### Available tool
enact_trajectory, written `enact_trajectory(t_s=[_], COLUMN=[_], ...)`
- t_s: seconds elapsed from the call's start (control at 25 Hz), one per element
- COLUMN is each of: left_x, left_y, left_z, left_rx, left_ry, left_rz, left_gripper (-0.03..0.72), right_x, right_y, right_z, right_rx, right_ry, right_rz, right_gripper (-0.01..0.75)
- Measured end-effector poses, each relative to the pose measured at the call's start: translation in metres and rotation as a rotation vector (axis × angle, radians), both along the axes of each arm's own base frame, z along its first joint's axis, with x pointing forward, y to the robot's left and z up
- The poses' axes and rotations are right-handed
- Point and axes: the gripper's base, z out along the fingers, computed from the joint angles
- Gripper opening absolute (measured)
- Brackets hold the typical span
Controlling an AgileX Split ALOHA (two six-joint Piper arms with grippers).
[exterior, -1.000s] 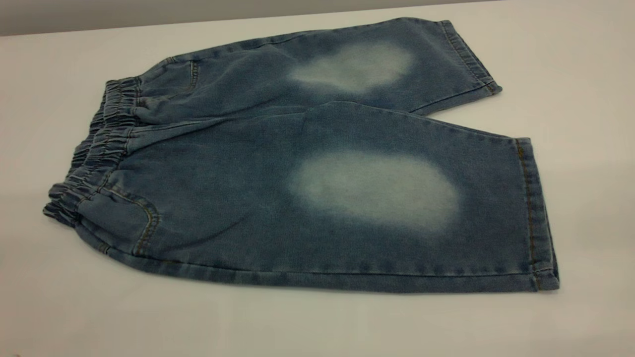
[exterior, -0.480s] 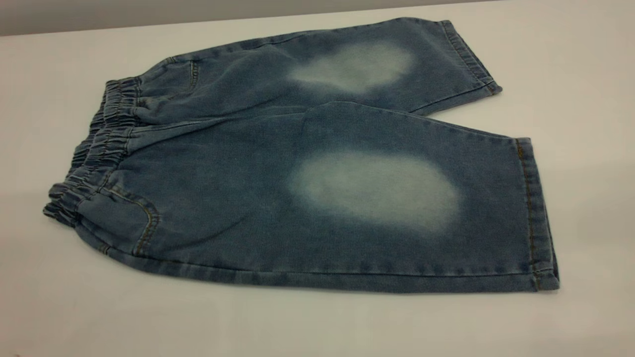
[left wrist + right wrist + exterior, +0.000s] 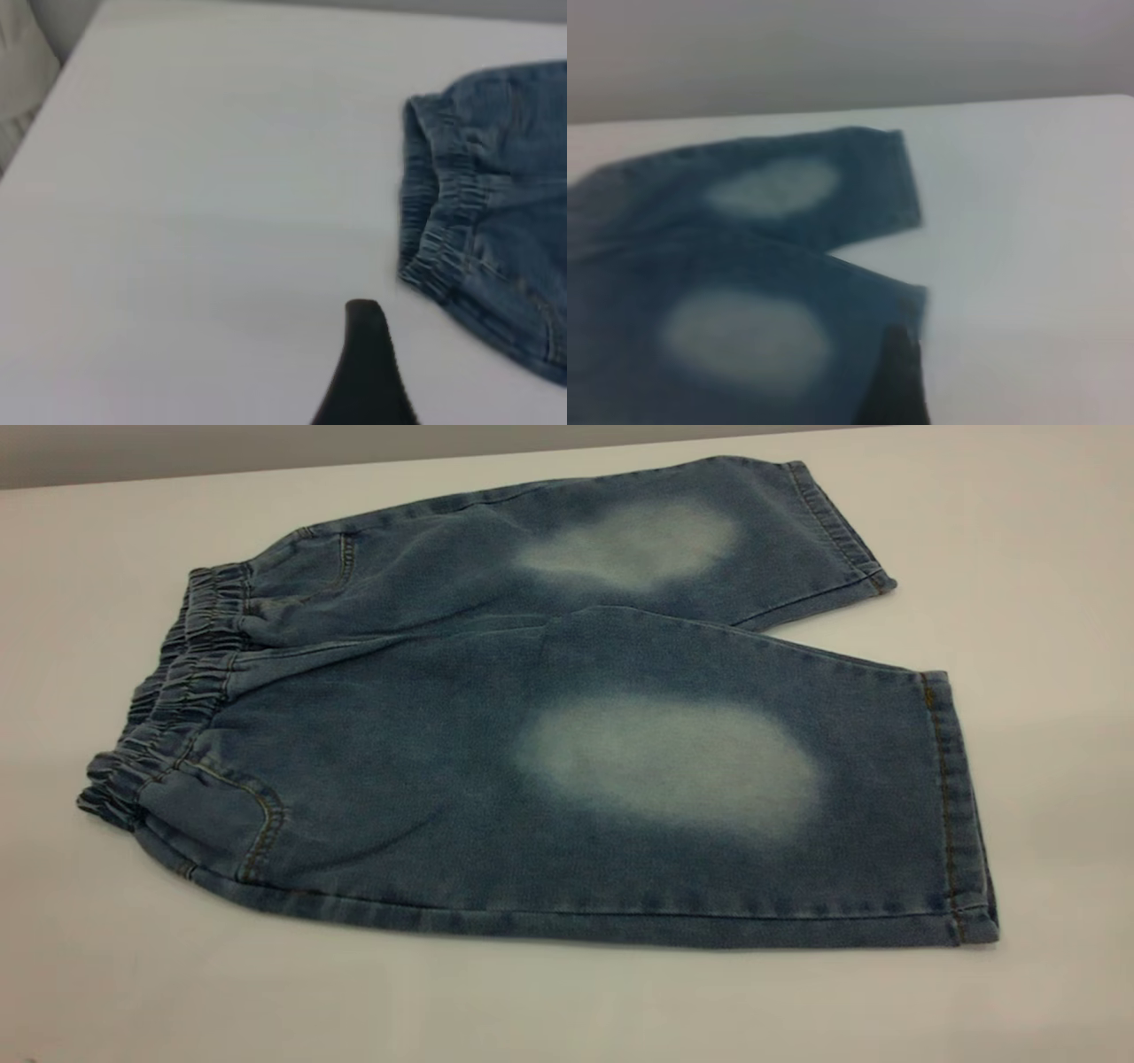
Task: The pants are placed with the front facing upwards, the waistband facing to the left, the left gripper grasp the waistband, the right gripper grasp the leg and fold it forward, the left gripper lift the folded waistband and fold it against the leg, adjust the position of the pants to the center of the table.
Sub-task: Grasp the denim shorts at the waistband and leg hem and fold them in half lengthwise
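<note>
My left gripper has clear table (image 3: 58, 866) beside the waistband's near corner (image 3: 106, 792), so it should go on moving toward that corner until its fingers are on both sides of the pants, then close.
The pants (image 3: 425, 744) lie flat on the white table (image 3: 1045, 558), front up, as blue denim shorts with a pale faded oval on each leg. The gathered waistband (image 3: 168, 700) points left, and the near leg (image 3: 886, 797) and far leg (image 3: 780, 522) point right. Neither gripper shows in the exterior view. In the left wrist view a black part of my left gripper (image 3: 365, 363) hovers over bare table short of the waistband (image 3: 434, 212), not touching it. In the right wrist view a dark part of my right gripper (image 3: 897, 376) sits by the near leg's hem (image 3: 908, 305).
Bare table (image 3: 567, 1010) surrounds the pants on all sides. The table's far edge (image 3: 133, 476) runs close behind the far leg. In the left wrist view pale cloth (image 3: 22, 62) lies beyond the table's corner.
</note>
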Motion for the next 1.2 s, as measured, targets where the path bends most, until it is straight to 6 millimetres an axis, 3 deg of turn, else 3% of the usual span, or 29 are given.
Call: enact_trajectory(t_s=[0.12,0.32,0.56,0.8,1.04,1.2], left_x=[0.015,0.047,0.091,0.13,0.162,0.175], left_y=[-0.002,-0.002,-0.005,-0.012,-0.018,-0.01], left_z=[0.013,0.03,0.018,0.003,-0.019,-0.033], left_rx=[-0.018,0.075,0.102,0.03,-0.037,-0.092], left_ry=[0.054,0.181,0.332,0.398,0.483,0.552], left_rz=[-0.032,-0.146,-0.193,-0.203,-0.21,-0.125], left_gripper=[0.489,0.488,0.488,0.466,0.454,0.454], right_x=[0.009,0.04,0.076,0.105,0.115,0.122], right_y=[0.007,0.015,0.015,0.014,0.017,0.017], right_z=[0.0,0.004,-0.004,-0.009,-0.012,-0.017], right_rx=[0.052,0.114,0.106,0.109,0.13,0.134], right_ry=[0.077,0.198,0.358,0.388,0.415,0.455], right_rz=[0.06,0.136,0.136,0.125,0.15,0.144], right_gripper=[0.549,0.549,0.549,0.549,0.549,0.549])
